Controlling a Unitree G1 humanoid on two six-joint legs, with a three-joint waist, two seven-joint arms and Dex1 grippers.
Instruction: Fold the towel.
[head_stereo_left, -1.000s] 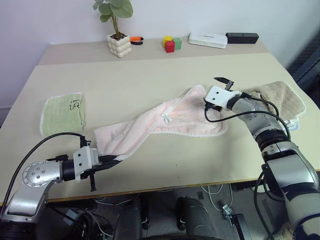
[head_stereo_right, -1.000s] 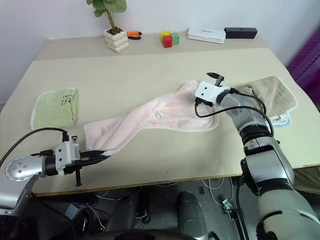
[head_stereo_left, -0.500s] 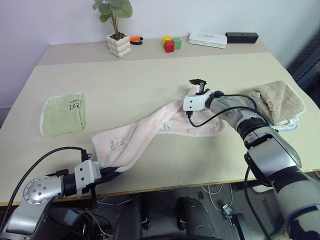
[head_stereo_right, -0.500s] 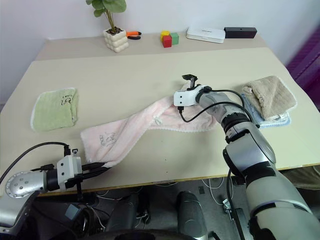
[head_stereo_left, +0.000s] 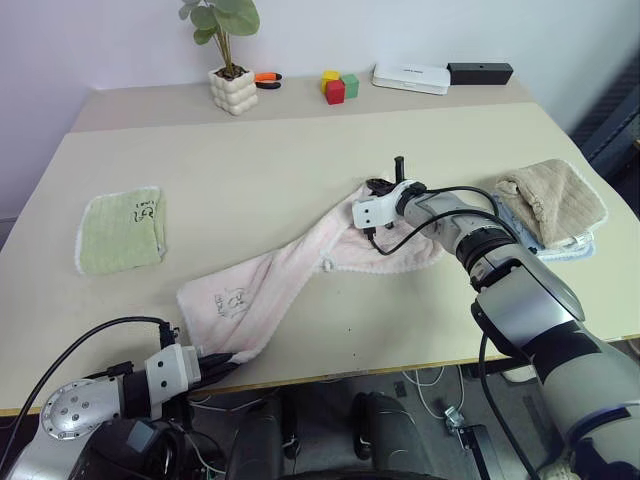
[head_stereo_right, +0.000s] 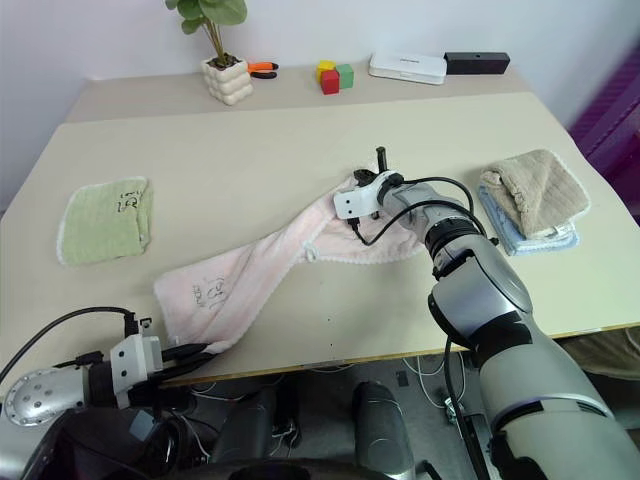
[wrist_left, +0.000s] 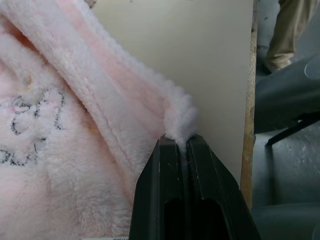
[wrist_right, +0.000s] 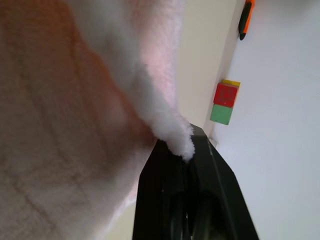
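The pale pink towel (head_stereo_left: 285, 258) is slanted and rumpled between the robot's grippers, so the right gripper should lift it and pull it tight toward the tan towel (head_stereo_left: 552, 203) before folding.
The pale pink towel (head_stereo_left: 300, 275) lies rumpled in a diagonal band across the table (head_stereo_left: 300, 160), from its front left towards the middle right. A dark printed mark (head_stereo_left: 232, 300) shows near its front end. My left gripper (head_stereo_left: 225, 363) is at the table's front edge, shut on the towel's near corner; in the left wrist view the pink edge (wrist_left: 179, 120) is pinched between the black fingers (wrist_left: 167, 165). My right gripper (head_stereo_left: 388, 186) is at the towel's far upper edge, shut on a fold of it (wrist_right: 172, 130).
A light green towel (head_stereo_left: 122, 230) lies at the left. A tan towel (head_stereo_left: 553, 197) sits on a folded blue-white cloth (head_stereo_left: 565, 245) at the right. Along the back stand a potted plant (head_stereo_left: 232, 88), an orange tool (head_stereo_left: 268, 77), coloured blocks (head_stereo_left: 340, 86), a white box (head_stereo_left: 411, 77) and a black box (head_stereo_left: 480, 72).
My right gripper moved left along the towel, rolled and shut on its far edge. My left gripper drew the near corner back towards the table's front edge, dragging the towel.
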